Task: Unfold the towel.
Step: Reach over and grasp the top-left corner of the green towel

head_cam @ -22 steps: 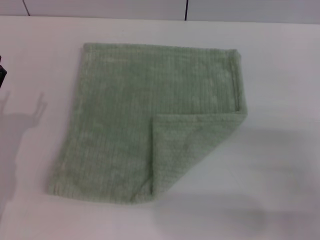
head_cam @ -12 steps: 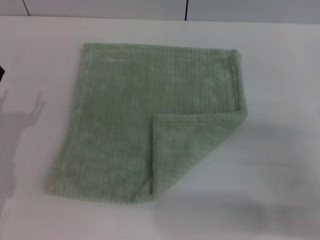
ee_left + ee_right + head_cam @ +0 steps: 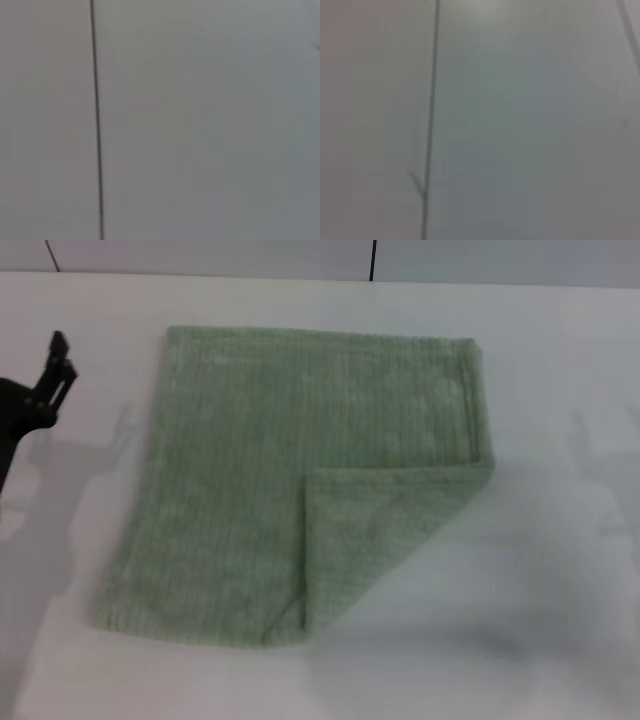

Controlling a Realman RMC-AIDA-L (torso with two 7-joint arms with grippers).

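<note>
It is too early to pull, because neither of my grippers is at the towel yet; the towel's near right edge is a straight diagonal crease (image 3: 402, 549) where the corner (image 3: 316, 478) is folded over, and my arms need to move in over the towel first.
The pale sage-green towel (image 3: 290, 480) lies flat on the white table (image 3: 560, 370) in the head view. Its near right corner (image 3: 370, 540) is folded over onto the cloth as a triangle. My left gripper (image 3: 55, 365) shows at the left edge of the head view, raised, to the left of the towel and apart from it. My right gripper is out of view; only its shadow falls on the table to the right of the towel. Both wrist views show only a plain pale surface with a dark seam.
A wall with dark vertical seams (image 3: 372, 260) runs behind the table's far edge. Bare table lies on all sides of the towel.
My left gripper has come into the head view from the left edge, moving toward the towel. A shadow of the right arm has appeared at the right. The towel has not moved.
</note>
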